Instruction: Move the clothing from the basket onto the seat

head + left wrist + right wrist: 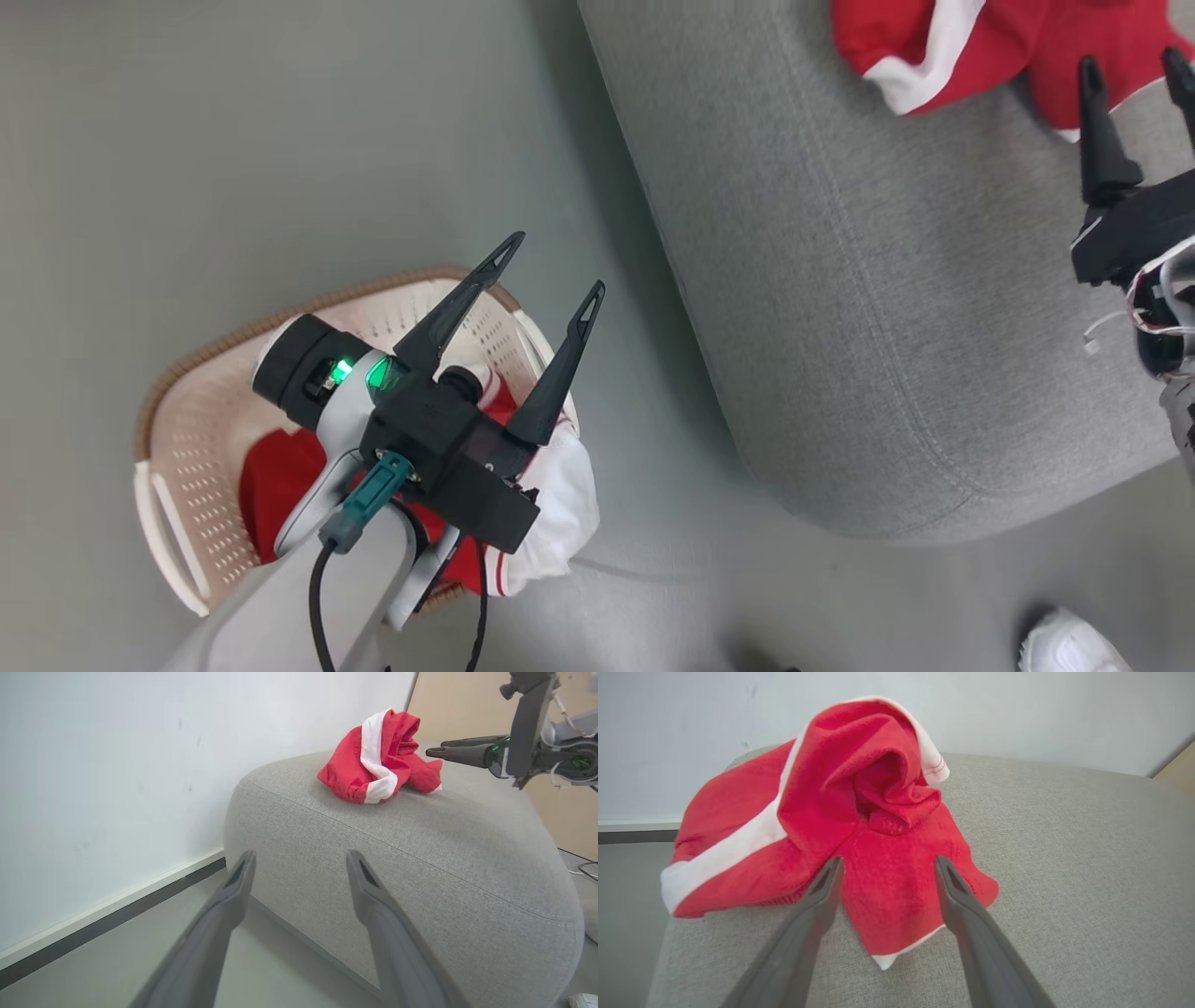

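My gripper will lift the red and white garment (563,498), and I should expect an empty basket then, because the cream basket's inside (218,431) can be seen around the low red heap.
One red garment with white panels (943,42) lies crumpled on the grey seat (887,308), at its far edge; it also shows as a red heap (380,758) (859,830). My right gripper (1134,70) (887,863) (432,749) is open just in front of it, fingertips apart from the cloth. The other red and white garment (551,495) lies in the cream basket (196,439) on the floor, part draped over the rim. My left gripper (555,266) (301,856) hovers open above the basket, holding nothing, fingers pointing at the seat.
Grey floor (233,140) surrounds the basket and seat. A white wall with a dark skirting strip (107,914) runs behind the seat. A person's white shoe (1069,644) stands on the floor at the lower right.
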Robot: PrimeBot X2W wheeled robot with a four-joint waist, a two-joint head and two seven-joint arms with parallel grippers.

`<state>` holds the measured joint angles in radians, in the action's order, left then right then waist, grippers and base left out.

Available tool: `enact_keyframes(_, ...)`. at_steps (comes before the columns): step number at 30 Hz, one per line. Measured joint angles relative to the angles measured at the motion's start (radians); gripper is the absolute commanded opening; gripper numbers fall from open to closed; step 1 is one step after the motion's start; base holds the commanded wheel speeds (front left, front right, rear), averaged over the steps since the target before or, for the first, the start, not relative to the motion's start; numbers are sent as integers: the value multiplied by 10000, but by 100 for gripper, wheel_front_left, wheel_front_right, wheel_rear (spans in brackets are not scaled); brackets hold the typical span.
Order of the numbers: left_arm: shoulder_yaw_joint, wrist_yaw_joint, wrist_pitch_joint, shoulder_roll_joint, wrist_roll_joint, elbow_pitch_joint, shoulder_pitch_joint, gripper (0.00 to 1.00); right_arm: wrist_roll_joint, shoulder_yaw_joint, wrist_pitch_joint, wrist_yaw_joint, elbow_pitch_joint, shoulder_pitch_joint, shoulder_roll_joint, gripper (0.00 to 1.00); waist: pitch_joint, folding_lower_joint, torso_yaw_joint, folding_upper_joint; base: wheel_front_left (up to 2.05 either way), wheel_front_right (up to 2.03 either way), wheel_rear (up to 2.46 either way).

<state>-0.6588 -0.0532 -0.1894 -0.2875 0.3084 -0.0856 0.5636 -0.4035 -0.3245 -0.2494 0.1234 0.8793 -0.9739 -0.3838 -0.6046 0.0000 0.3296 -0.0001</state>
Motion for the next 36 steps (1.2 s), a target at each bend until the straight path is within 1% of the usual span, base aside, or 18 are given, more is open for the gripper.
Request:
enact_keyframes(7, 259, -96, -328, 349, 199, -612, -208, 100, 86, -111, -2, 2, -685, 443, 253, 100, 894, -1, -283, -1, 0, 0, 0)
enact_keyframes(10, 508, -184, -422, 485, 560, -907, -333, 100, 84, -107, -2, 2, -963, 686, 477, 100, 1284, -1, -490, -1, 0, 0, 0)
enact_keyframes(17, 1158, -359, -548, 683, 1012, -1561, -1032, 100, 86, -205, -2, 2, -1475, 1364, 934, 100, 2181, -1, -1143, -1, 0, 0, 0)
enact_keyframes(22, 1674, -449, -600, 656, 1298, -1814, -1782, 100, 104, -280, -2, -2, -1835, 2186, 1220, 100, 2839, -2, -1690, -1, 0, 0, 0)
enact_keyframes(28, 2270, -541, -602, 447, 1396, -1862, -2835, 100, 136, -311, -2, -205, -2422, 3282, 1710, 100, 3673, -2, -2273, -1, 0, 0, 0)
enact_keyframes(30, 2416, -608, -602, 397, 1396, -1841, -3227, 100, 163, -328, 0, -314, -2644, 3664, 1839, 100, 3954, -3, -2437, -2, 0, 0, 0)
enact_keyframes(36, 2941, -627, -604, 458, 1438, -1480, -4212, 100, 157, -217, 0, -721, -3440, 4992, 2165, 100, 4756, -3, -2817, -1, 0, 0, 0)
